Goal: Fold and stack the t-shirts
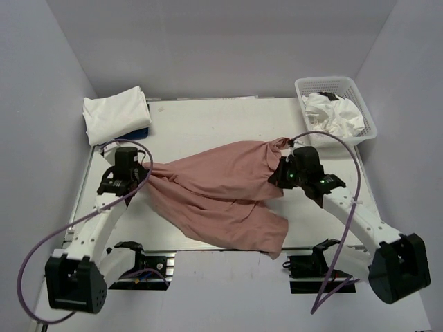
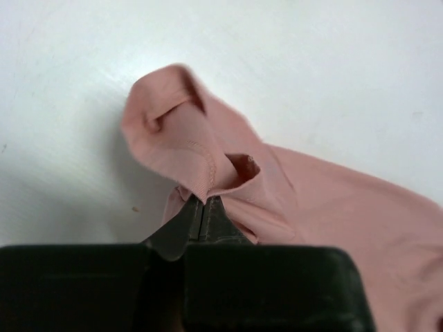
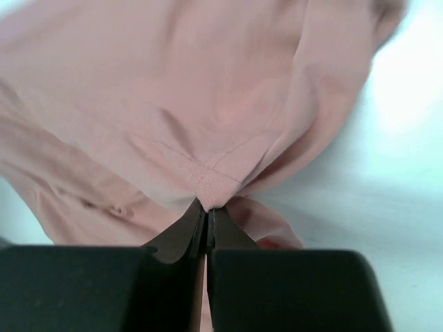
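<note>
My left gripper and my right gripper should lift the t-shirt high and spread it toward the table's far edge [image 1: 208, 105], because the dusty-pink t-shirt's lower part [image 1: 232, 216] lies rumpled.
A dusty-pink t-shirt [image 1: 221, 190] is stretched across the middle of the table between both arms, its lower part draped towards the near edge. My left gripper [image 1: 144, 171] is shut on its left end; the left wrist view shows the jaws pinching a hemmed fold of pink cloth [image 2: 208, 159]. My right gripper [image 1: 280, 166] is shut on its right end; the right wrist view shows the jaws clamped on a ribbed edge of the pink cloth [image 3: 218, 187]. A folded white t-shirt [image 1: 115, 114] lies on a blue one [image 1: 142, 130] at the far left corner.
A white mesh basket [image 1: 336, 111] stands at the far right corner with crumpled white cloth [image 1: 332, 114] inside. Grey walls enclose the table on three sides. Purple cables loop from both arms.
</note>
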Controlling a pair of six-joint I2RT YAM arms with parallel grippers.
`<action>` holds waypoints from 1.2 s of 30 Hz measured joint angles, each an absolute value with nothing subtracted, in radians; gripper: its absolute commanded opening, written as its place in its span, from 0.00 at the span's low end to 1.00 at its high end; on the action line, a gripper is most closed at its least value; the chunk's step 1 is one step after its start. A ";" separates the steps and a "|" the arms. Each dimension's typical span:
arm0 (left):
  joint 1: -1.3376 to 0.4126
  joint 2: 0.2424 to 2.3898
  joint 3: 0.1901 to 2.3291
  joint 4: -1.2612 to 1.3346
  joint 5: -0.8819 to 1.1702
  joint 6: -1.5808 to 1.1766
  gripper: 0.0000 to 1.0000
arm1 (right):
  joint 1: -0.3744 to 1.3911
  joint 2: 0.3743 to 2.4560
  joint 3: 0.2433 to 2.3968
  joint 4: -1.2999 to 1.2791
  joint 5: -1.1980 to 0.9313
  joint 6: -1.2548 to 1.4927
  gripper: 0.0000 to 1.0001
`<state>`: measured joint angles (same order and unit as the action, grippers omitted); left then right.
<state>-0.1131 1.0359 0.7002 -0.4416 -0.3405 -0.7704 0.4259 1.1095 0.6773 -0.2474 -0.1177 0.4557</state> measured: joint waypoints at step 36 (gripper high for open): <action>-0.120 0.627 1.659 -0.637 -0.186 -0.664 0.00 | 0.434 0.645 1.553 -0.424 0.315 0.385 0.00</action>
